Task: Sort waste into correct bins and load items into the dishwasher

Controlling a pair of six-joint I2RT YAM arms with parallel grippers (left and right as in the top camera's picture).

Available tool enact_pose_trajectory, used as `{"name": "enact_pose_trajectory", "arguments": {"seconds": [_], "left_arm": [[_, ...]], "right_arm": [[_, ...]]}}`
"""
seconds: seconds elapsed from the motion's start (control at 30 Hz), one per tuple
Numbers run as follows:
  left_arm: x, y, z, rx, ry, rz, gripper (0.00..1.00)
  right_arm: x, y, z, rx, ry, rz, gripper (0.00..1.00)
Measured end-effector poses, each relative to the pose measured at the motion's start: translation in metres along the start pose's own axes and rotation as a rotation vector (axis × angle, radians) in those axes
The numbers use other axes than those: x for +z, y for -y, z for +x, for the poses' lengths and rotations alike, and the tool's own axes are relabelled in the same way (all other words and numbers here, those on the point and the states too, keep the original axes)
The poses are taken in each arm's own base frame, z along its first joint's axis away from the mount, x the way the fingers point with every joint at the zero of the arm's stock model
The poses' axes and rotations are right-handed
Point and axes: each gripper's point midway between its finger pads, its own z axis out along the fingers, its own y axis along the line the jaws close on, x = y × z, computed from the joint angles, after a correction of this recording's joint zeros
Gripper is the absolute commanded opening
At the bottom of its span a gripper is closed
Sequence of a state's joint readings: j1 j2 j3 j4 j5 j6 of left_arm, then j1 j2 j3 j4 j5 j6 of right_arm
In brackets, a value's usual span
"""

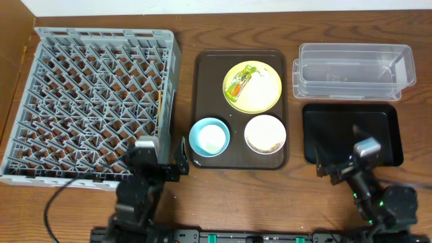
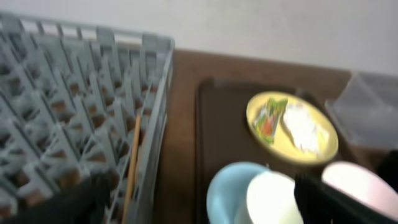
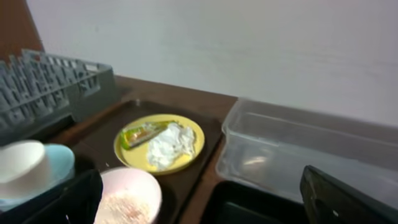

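Observation:
The robot's right gripper should take both the crumpled white paper [image 1: 262, 88] and the wrapper off, because they are on the pale yellow plate, while the left gripper waits by the rack.
The pale yellow plate [image 1: 252, 87] lies on the dark brown tray [image 1: 202, 81] and holds the green-yellow-orange wrapper [image 1: 237, 86] and crumpled white paper [image 1: 260, 75]. The light blue bowl [image 1: 200, 137] sits at the tray's front left with a white cup-like piece in it. The white bowl [image 1: 264, 133] holds beige grains. The grey dish rack [image 1: 94, 101] stands at the left. The clear tub [image 1: 354, 71] and black tray [image 1: 351, 133] are at the right. My left gripper [image 1: 156, 154] is open and empty by the rack's front right corner. My right gripper [image 1: 343, 154] is open and empty over the black tray's front edge.
In the left wrist view the rack [image 2: 68, 112] fills the left side, and the blue bowl [image 2: 224, 186] and plate [image 2: 292, 127] lie ahead. In the right wrist view the plate [image 3: 158, 144], the white bowl [image 3: 127, 196] and the clear tub [image 3: 298, 149] lie ahead. A wall stands behind.

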State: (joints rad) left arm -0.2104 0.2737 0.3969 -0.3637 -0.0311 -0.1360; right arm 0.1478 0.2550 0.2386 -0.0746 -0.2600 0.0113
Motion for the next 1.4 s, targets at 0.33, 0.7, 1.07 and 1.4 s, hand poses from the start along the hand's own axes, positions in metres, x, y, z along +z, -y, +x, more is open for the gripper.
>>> {"name": "enact_pose_trajectory", "arguments": {"seconds": [0.33, 0.7, 1.07, 1.4], "left_arm": [[-0.003, 0.028, -0.05, 0.005, -0.434, 0.014, 0.95], [0.006, 0.09, -0.033, -0.114, -0.712, 0.32, 0.95], [-0.006, 0.025, -0.035, -0.253, -0.684, -0.063, 0.95], [-0.031, -0.011, -0.032, -0.332, -0.675, -0.248, 0.95]], "right_arm": [[0.063, -0.019, -0.047, 0.245, -0.474, -0.175, 0.99], [0.145, -0.051, -0.036, 0.488, -0.719, -0.387, 0.99], [0.124, -0.162, 0.066, 0.304, -1.107, -0.457, 0.87], [0.127, -0.109, 0.087, 0.252, -1.156, -0.13, 0.7]]}}
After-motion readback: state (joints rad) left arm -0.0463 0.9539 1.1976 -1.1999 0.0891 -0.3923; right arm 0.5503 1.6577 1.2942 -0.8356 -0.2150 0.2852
